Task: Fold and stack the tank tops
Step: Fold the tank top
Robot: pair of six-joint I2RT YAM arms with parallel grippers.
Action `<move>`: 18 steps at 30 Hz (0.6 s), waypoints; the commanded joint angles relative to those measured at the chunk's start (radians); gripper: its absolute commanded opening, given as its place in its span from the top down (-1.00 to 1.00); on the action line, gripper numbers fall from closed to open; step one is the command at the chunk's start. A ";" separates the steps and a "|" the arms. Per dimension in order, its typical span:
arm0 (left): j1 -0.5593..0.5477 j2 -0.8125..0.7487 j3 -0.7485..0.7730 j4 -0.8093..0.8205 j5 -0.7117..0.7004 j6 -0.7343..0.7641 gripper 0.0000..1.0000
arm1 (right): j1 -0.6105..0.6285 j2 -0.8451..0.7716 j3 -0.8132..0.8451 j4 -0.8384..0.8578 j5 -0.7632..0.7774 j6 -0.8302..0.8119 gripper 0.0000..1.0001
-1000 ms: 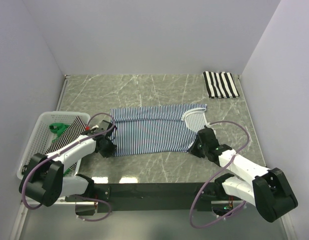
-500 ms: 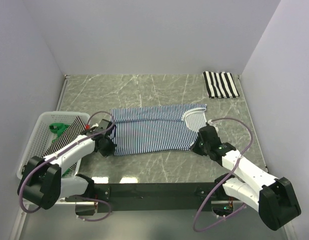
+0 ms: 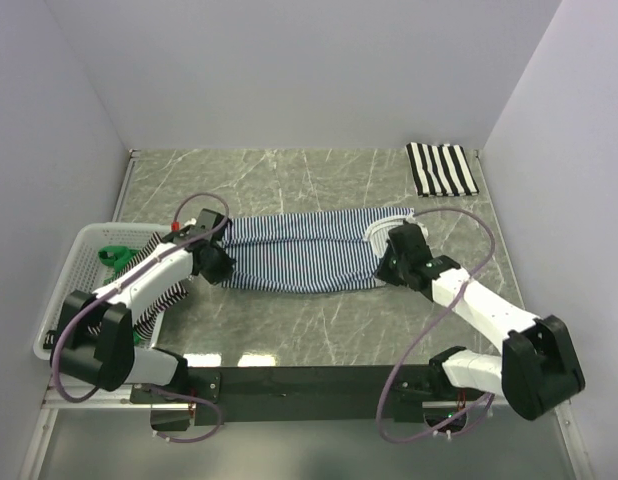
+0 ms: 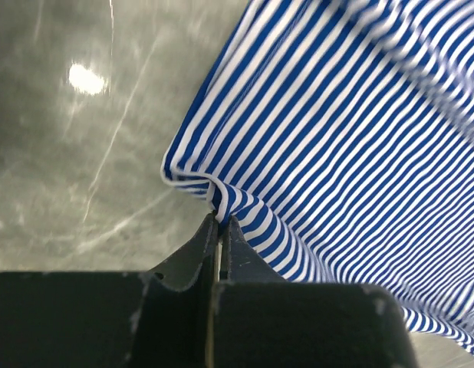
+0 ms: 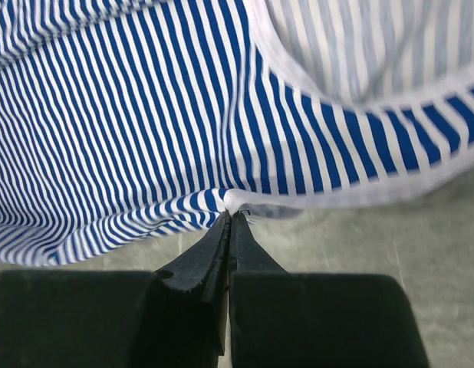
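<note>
The tank top's near edge [image 3: 304, 291] is straight and parallel to the tank top's fold [image 3: 299, 239]. I should now move its corner outward with my left gripper until the edge and the fold meet, and then let go.
A thin navy-and-white striped tank top [image 3: 304, 250] with white-trimmed openings lies across the middle of the marble table, its near edge lifted and carried toward the back. My left gripper [image 3: 221, 268] is shut on its near left corner [image 4: 219, 208]. My right gripper [image 3: 386, 268] is shut on its near right corner at the white trim [image 5: 235, 202]. A folded broad black-and-white striped tank top [image 3: 442, 169] lies at the back right. Another striped top [image 3: 139, 265] lies in the basket.
A white plastic mesh basket [image 3: 74, 270] stands at the left edge, with a green item [image 3: 113, 256] inside. White walls close in the table at the back and on both sides.
Both grippers have moved toward the back, carrying the near edge of the navy striped top with them. The spread cloth now looks narrower from front to back.
</note>
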 commanded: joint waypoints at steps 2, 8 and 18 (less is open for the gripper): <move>0.061 0.055 0.085 0.040 0.005 0.032 0.99 | -0.034 0.098 0.092 0.058 0.033 -0.039 1.00; 0.104 0.147 0.159 0.076 0.003 0.041 0.99 | -0.062 0.218 0.175 0.089 0.035 -0.051 1.00; 0.132 0.268 0.238 0.100 0.014 0.052 0.99 | -0.065 0.367 0.310 0.092 0.050 -0.065 1.00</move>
